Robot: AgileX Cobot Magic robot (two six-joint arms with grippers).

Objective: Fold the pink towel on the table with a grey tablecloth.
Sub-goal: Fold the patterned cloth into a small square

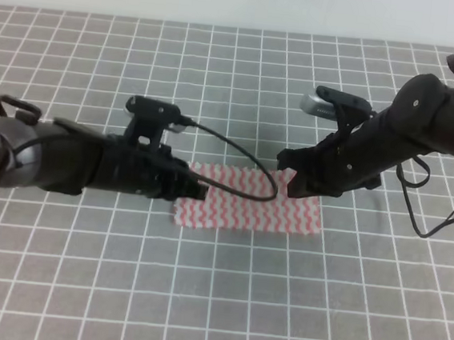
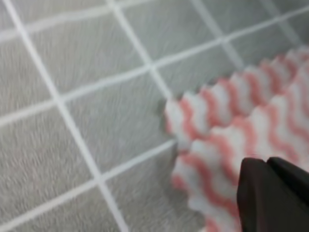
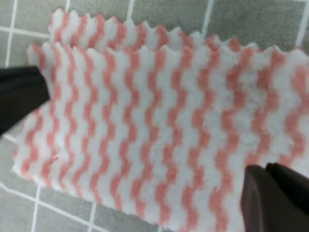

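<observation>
Two thin layers (image 3: 149,42) can be seen along the towel's wavy edge. The pink towel's end (image 1: 307,215) will fold over when I carry it across, and the rest will stay flat.
The pink towel (image 1: 248,200) lies on the table with a grey tablecloth (image 1: 215,297), doubled into a wide strip with two layers showing. My left gripper (image 1: 201,190) is low at the strip's left end. In the left wrist view one dark fingertip (image 2: 270,193) hovers over the towel's layered corner (image 2: 231,125), gripping nothing; the other finger is out of frame. At the towel's right end, my right gripper (image 1: 290,180) is open. Its two fingers stand wide apart over the towel (image 3: 159,121) in the right wrist view, where the gripper (image 3: 147,135) holds nothing.
White grid lines cover the grey cloth (image 2: 96,96) all round the towel. A black cable (image 1: 244,160) from the left arm loops over the towel's top edge. Cables (image 1: 440,215) hang off the right arm at the far right.
</observation>
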